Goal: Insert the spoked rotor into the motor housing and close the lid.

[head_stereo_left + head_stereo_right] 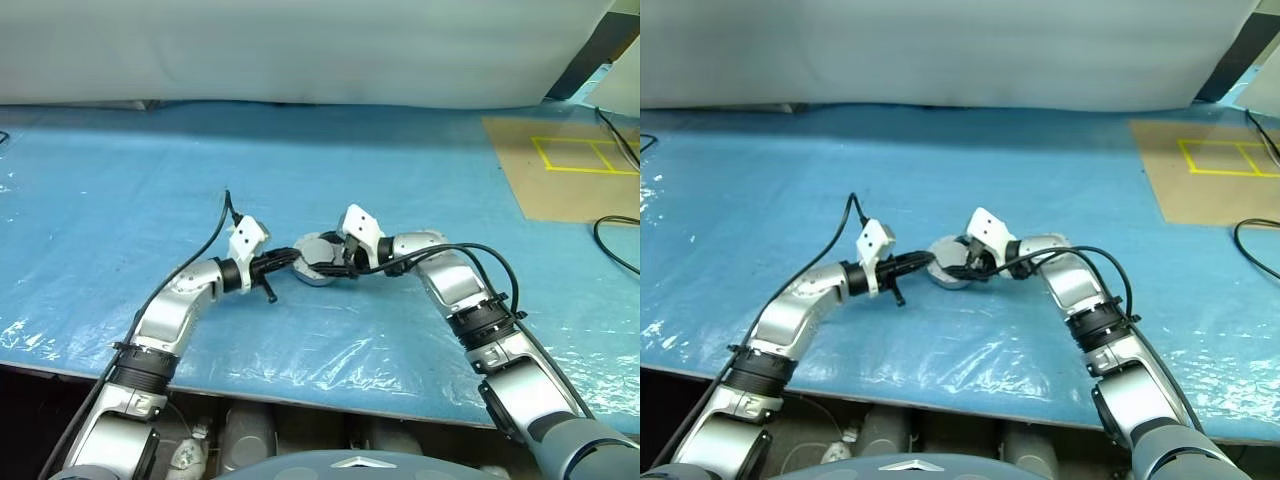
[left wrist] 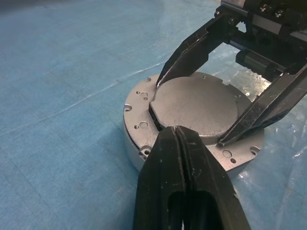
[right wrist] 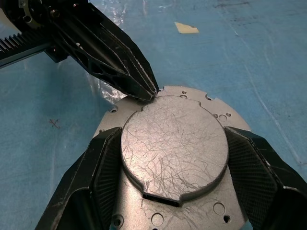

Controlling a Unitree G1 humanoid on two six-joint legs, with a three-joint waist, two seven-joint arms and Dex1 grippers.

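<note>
I need to open my right gripper, back it off and then clamp lid and motor housing together from the side, because its fingers span only the lid's raised centre.
The motor housing is a round silver piece, lying on the blue sheet at the table's middle. A round grey lid lies flat on top of it and covers its inside, so the spoked rotor is hidden. My right gripper reaches in from the right, with its two black fingers pressed against opposite edges of the lid's raised centre. From the left comes my left gripper, shut, its tip touching the lid where the raised centre meets the lid's flat, holed rim.
Crinkled clear plastic over a blue sheet covers the table. A brown board with yellow tape lines lies at the back right, with a black cable beside it. The table's front edge runs just below my arms.
</note>
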